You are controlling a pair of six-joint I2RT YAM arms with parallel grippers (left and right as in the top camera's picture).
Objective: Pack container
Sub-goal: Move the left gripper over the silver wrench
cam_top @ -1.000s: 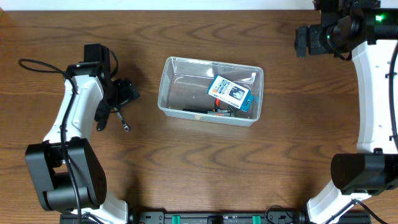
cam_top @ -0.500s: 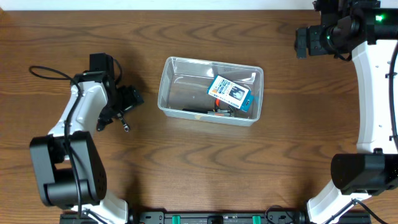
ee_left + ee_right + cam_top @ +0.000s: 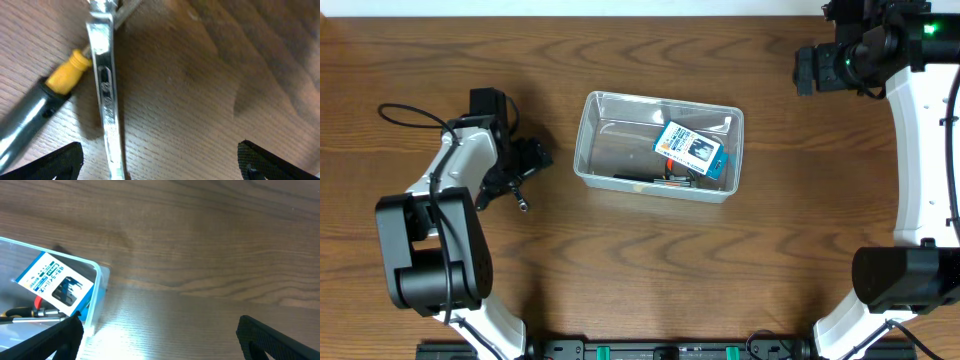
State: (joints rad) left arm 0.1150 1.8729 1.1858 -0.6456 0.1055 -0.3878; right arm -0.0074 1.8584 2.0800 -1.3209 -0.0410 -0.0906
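Observation:
My left gripper keeps centering over the silver wrench's handle [image 3: 112, 142], which lies between my open fingers, apart from the screwdriver's handle [image 3: 31, 116], then closes across the wrench's handle.
The clear plastic container [image 3: 590, 135] sits mid-table and holds a blue-and-white box [image 3: 692, 149] and some tools; its corner also shows in the right wrist view [image 3: 97, 295]. My left gripper [image 3: 525, 158] is open, low over the table left of the container. Between its fingers [image 3: 160, 162] lies a silver wrench [image 3: 106, 95], with a yellow-and-grey screwdriver [image 3: 55, 90] beside it; neither is gripped. The tool tip shows in the overhead view [image 3: 518, 200]. My right gripper [image 3: 807, 68] is open and empty at the far right, above bare wood [image 3: 160, 340].
A black cable [image 3: 410, 115] attached to the left arm loops above the table. Both arm bases stand at the table's front edge.
The left arm has shifted slightly right and toward the tools on the table. The right arm and the container have not moved.

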